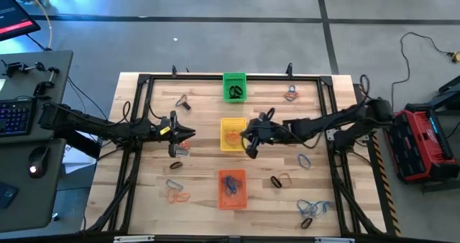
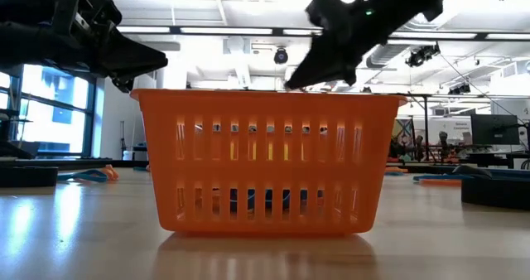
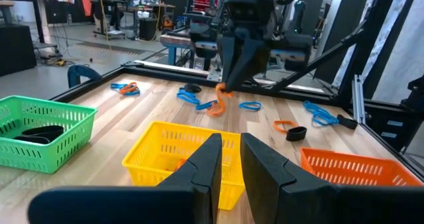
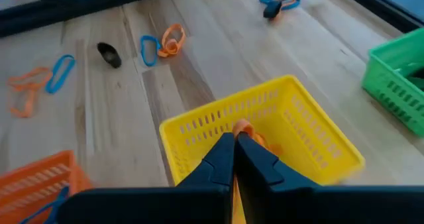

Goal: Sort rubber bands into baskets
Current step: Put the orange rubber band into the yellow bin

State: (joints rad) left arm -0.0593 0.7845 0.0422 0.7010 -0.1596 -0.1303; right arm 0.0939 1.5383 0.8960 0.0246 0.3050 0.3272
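Note:
The yellow basket (image 1: pixel 232 136) has a matching orange rubber band lying in it, and my right gripper has its orange rubber band (image 3: pixel 218 105) hanging free. My right gripper should keep moving over the basket and down inside, then let go.
Three baskets stand in a row down the table's middle: green (image 1: pixel 234 87) at the far end, yellow (image 1: pixel 232 134) in the middle, orange (image 1: pixel 231 189) nearest. My right gripper (image 1: pixel 249 139) hovers at the yellow basket's right rim, shut on an orange rubber band (image 3: pixel 219 102). My left gripper (image 1: pixel 188 134) waits level to the left of the yellow basket, its fingers (image 3: pixel 228 164) a narrow gap apart with nothing between them. The green basket holds black bands (image 3: pixel 38 132). An orange band (image 1: pixel 231 136) lies in the yellow basket and blue ones (image 1: pixel 230 183) in the orange basket. My right gripper pinches the orange rubber band between its two fingertips (image 3: pixel 230 83), which slant down from the table's right side. A bit of the loop (image 4: pixel 242 127) pokes past the tips. The rest hangs slack below them, clear of the table, by the yellow basket's rim.
Loose bands lie scattered: orange and blue ones at the near left (image 1: pixel 176 194), blue ones at the near right (image 1: pixel 314 207), a blue one (image 1: pixel 305 159) and a black-and-orange pair (image 1: pixel 280 180) on the right, and more near the far corners (image 1: pixel 291 93). A dark frame (image 1: pixel 330 128) edges the table.

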